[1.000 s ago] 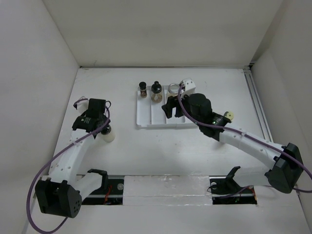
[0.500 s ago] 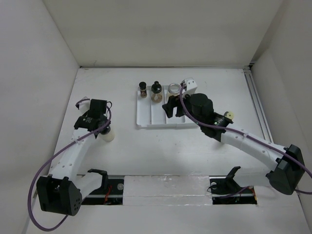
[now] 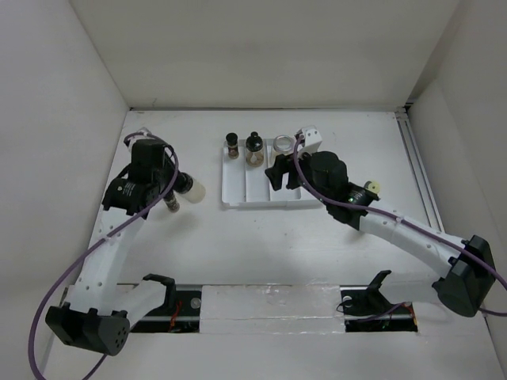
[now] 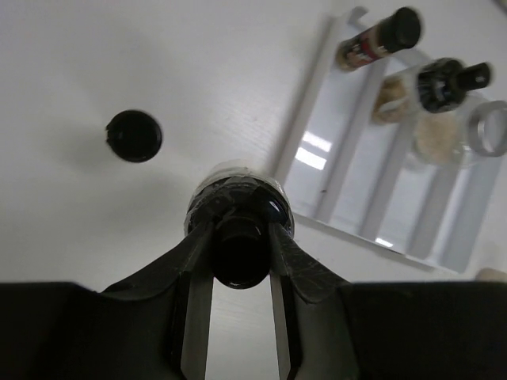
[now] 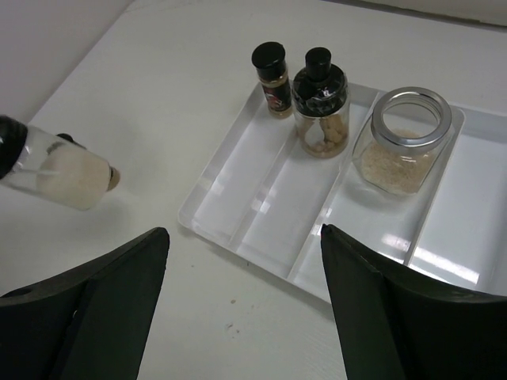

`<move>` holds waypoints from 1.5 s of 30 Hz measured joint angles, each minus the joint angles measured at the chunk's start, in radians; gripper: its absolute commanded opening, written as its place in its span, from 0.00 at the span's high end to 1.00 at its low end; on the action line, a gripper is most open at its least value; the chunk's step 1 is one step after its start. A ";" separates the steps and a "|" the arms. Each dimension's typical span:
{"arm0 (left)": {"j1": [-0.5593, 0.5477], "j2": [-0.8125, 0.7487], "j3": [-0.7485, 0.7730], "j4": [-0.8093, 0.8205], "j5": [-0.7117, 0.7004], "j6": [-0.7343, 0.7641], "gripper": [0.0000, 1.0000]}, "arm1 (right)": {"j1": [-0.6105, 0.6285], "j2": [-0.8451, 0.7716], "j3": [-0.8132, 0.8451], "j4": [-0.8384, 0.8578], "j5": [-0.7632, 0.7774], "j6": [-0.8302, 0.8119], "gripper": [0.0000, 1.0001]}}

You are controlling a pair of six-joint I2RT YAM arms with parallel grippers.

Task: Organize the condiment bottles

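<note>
I should keep carrying the cream powder jar (image 3: 194, 191), which hangs from its cap, with my left gripper to the free near end (image 3: 257, 187) of the black-capped jar's compartment and let go of it there.
My left gripper (image 3: 178, 184) is shut on the black cap of a round jar of cream powder (image 3: 193, 191), held off the table and lying sideways left of the white divided tray (image 3: 238, 199). In the left wrist view the fingers (image 4: 198, 253) pinch the jar's cap (image 4: 240, 245). A slim dark-capped bottle (image 3: 172, 203) stands on the table beneath. In the tray's far end stand a slim brown spice bottle (image 3: 232, 145), a black-capped jar (image 3: 254, 148) and a silver-lidded clear jar (image 3: 283, 148). My right gripper (image 3: 277, 176) hovers open over the tray, empty (image 5: 244, 233).
A yellow-capped bottle (image 3: 370, 188) peeks out beside the right arm's forearm. White walls close in the left, back and right sides. A rail runs along the table's right edge (image 3: 418, 166). The tray's near compartments (image 5: 269, 214) hold nothing.
The left gripper finished closing on the jar, lifted it off the table and carried it back and right toward the tray. The slim bottle came into view. The right arm barely moved.
</note>
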 measured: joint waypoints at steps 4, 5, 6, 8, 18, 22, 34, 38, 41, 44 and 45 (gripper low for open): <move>0.000 0.010 0.059 0.084 0.098 0.011 0.84 | -0.014 0.000 -0.006 0.000 0.011 0.010 0.17; 0.000 0.021 0.059 0.116 0.132 0.009 0.84 | -0.020 0.000 -0.007 0.000 0.016 0.014 0.17; 0.000 0.037 0.058 0.144 0.162 0.008 0.84 | -0.029 0.000 -0.008 0.000 0.020 0.021 0.17; -0.011 0.092 0.057 0.211 0.212 0.000 0.84 | -0.048 0.000 -0.010 0.000 0.022 0.030 0.17; -0.336 0.444 0.213 0.345 0.139 -0.015 0.84 | -0.099 -0.002 -0.025 0.000 0.021 0.053 0.17; -0.353 0.491 0.266 0.339 0.092 -0.009 0.84 | -0.105 -0.014 -0.026 0.000 0.021 0.053 0.17; -0.457 0.687 0.390 0.285 -0.161 0.059 0.82 | -0.154 -0.062 -0.046 0.000 0.021 0.091 0.17; -0.502 0.760 0.428 0.278 -0.201 0.072 0.82 | -0.167 -0.074 -0.053 0.001 0.021 0.101 0.17; -0.512 0.779 0.431 0.267 -0.212 0.077 0.82 | -0.169 -0.074 -0.057 -0.001 0.021 0.105 0.17; -0.512 0.788 0.431 0.259 -0.224 0.080 0.82 | -0.169 -0.075 -0.058 0.000 0.021 0.105 0.17; -0.512 0.789 0.431 0.259 -0.229 0.080 0.80 | -0.169 -0.075 -0.058 0.000 0.021 0.105 0.17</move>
